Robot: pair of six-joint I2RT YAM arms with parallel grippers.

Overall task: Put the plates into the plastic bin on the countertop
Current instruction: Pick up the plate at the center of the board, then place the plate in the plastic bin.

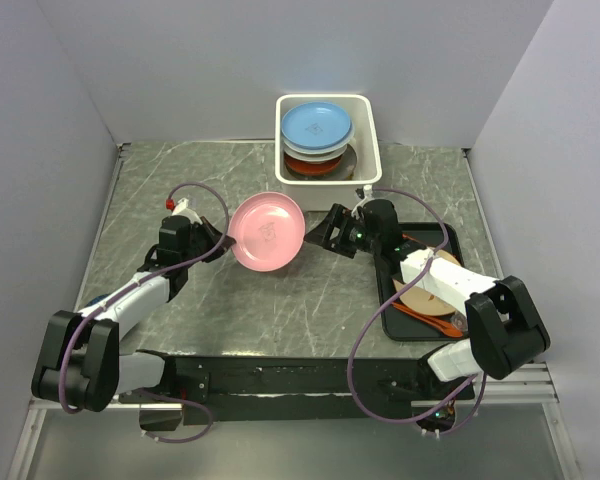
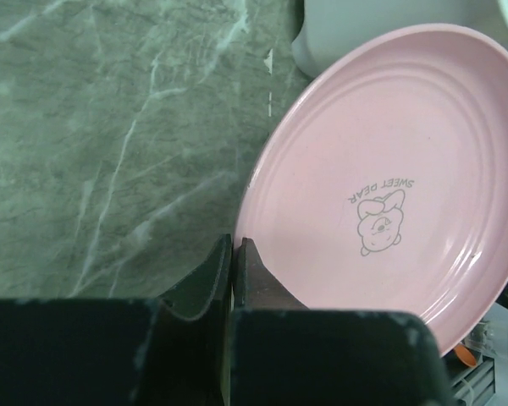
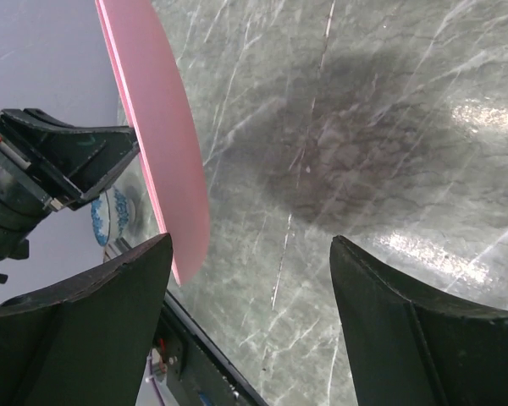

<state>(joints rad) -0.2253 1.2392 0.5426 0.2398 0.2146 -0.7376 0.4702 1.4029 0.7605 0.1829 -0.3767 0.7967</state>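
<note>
The plastic bin (image 1: 328, 152) is closer to my right gripper, and the pink plate is in my left gripper. My right gripper should therefore take the plate's free rim (image 1: 302, 236) before it places the plate.
My left gripper (image 1: 220, 243) is shut on the left rim of a pink plate (image 1: 267, 231) and holds it above the countertop (image 1: 310, 300). In the left wrist view the pink plate (image 2: 398, 178) shows a bear print, and its rim sits between the closed fingers (image 2: 234, 271). My right gripper (image 1: 325, 232) is open just right of the plate, not touching it; in the right wrist view (image 3: 250, 279) the plate (image 3: 157, 127) shows edge-on at upper left. The white plastic bin (image 1: 370, 140) at the back holds a stack of plates with a pale blue plate (image 1: 316, 127) on top.
A black rectangular tray (image 1: 385, 315) at the right holds a tan plate (image 1: 430, 283) and orange utensils, partly under my right arm. Grey walls close in the left, back and right sides. The bin's corner shows in the left wrist view (image 2: 322, 42).
</note>
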